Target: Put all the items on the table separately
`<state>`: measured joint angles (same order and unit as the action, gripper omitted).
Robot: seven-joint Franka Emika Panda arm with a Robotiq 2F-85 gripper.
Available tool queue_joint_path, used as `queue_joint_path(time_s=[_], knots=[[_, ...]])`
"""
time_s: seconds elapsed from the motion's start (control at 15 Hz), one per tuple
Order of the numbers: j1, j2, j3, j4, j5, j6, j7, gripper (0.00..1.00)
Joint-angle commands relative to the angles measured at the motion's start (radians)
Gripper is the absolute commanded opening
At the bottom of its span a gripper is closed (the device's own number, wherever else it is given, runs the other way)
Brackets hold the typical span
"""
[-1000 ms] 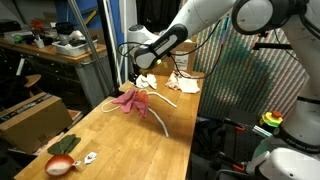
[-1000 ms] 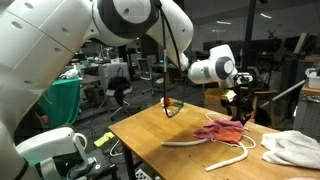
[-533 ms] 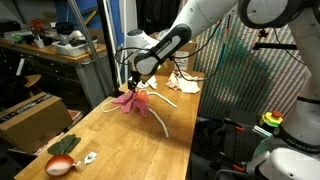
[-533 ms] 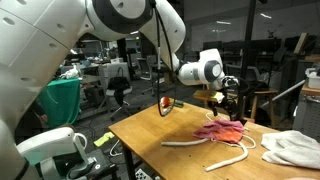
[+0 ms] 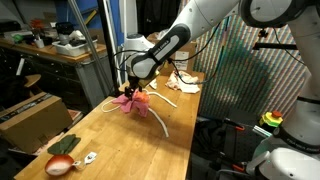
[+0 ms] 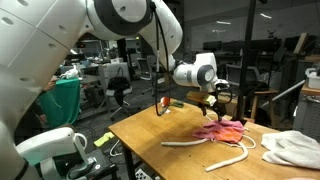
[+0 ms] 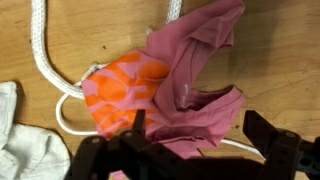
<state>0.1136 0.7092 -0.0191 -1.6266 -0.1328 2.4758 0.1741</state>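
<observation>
The pink cloth's folds on top of the white cord (image 7: 60, 110) are within the spread of my gripper's open fingers, so my gripper should continue down and close on those folds (image 7: 183, 92).
A pink cloth (image 7: 185, 75) with an orange-patterned part lies crumpled on the wooden table (image 5: 130, 145). It shows in both exterior views (image 5: 131, 101) (image 6: 222, 130). My gripper (image 7: 196, 122) is open directly over it, one finger on each side of the cloth's lower folds, nothing clamped. In the exterior views the gripper (image 5: 134, 88) (image 6: 212, 102) hangs just above the cloth. A thin white cord (image 7: 45, 55) loops beside and under the cloth. A white cloth (image 5: 181, 85) (image 6: 295, 150) lies beyond, and the white curved cord (image 5: 161, 119) beside the pink one. Red-orange ball (image 5: 60, 165), dark green cloth (image 5: 66, 145) and tiny white piece (image 5: 90, 157) sit at the table's other end.
A brown cardboard box (image 5: 30, 115) stands beside the table below its edge. A cluttered workbench (image 5: 45, 45) sits behind it. A metal pole (image 5: 100, 40) rises near the table's edge.
The arm has swung over and lowered the open gripper from beside the white cloth onto the pink cloth. No item has moved.
</observation>
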Motion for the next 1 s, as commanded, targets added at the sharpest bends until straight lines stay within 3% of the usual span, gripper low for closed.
queue_joint_path(time_s=[0.0, 0.93], knots=[[-0.030, 0.013, 0.033, 0.010, 0.055, 0.001, -0.061, 1.00], [-0.048, 0.097, 0.046, 0.051, 0.112, -0.050, -0.091, 1.00]])
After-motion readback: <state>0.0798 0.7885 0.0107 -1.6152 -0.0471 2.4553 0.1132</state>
